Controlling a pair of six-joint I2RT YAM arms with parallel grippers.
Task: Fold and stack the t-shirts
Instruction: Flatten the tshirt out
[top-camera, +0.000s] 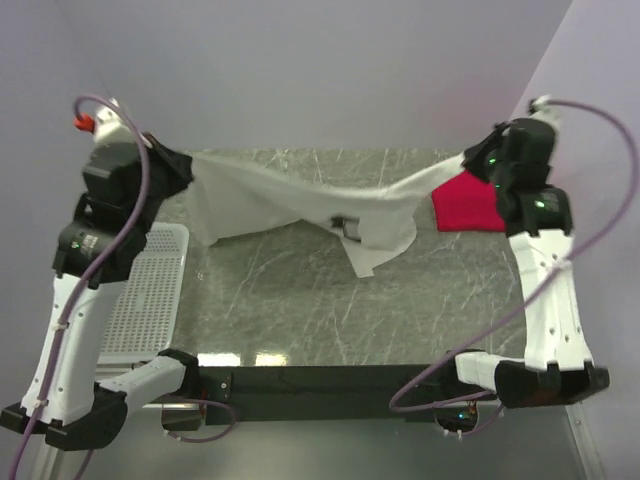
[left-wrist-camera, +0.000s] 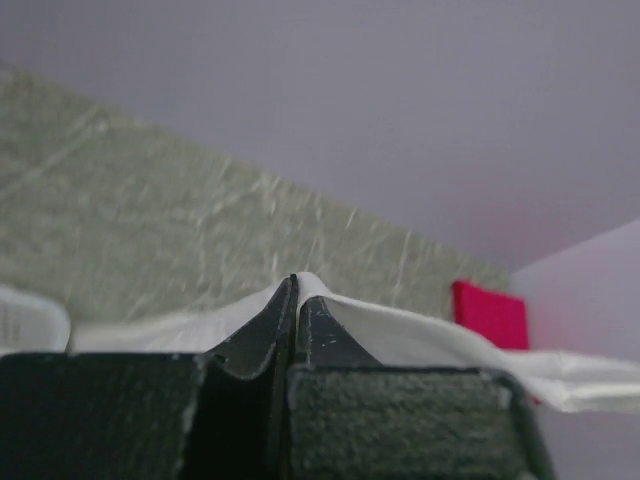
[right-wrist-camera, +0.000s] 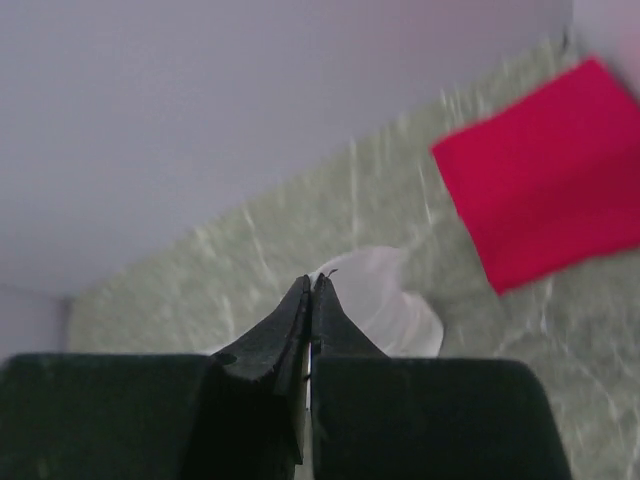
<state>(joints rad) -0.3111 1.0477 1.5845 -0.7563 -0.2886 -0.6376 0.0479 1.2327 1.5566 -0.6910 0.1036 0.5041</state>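
Observation:
My left gripper and right gripper are holding up the white t-shirt with its middle sagging (top-camera: 345, 205). They should lower it and spread it flat over the marbled table (top-camera: 285, 295) before folding it.
The white t-shirt (top-camera: 300, 200) with small black print hangs stretched above the table between my two grippers, its middle sagging toward the table. My left gripper (top-camera: 185, 165) is shut on its left edge; the cloth (left-wrist-camera: 400, 335) runs off to the right of the closed jaws (left-wrist-camera: 296, 285). My right gripper (top-camera: 480, 160) is shut on its right edge, and white cloth (right-wrist-camera: 385, 300) bulges past the closed jaws (right-wrist-camera: 312, 283). The red t-shirt (top-camera: 468, 203) lies folded square at the table's far right, also in the right wrist view (right-wrist-camera: 545, 190) and the left wrist view (left-wrist-camera: 490, 313).
A white mesh basket (top-camera: 145, 300) sits on the table's left end beside my left arm. Grey walls close the back and sides. The marbled table top (top-camera: 300, 300) lies below the hanging shirt.

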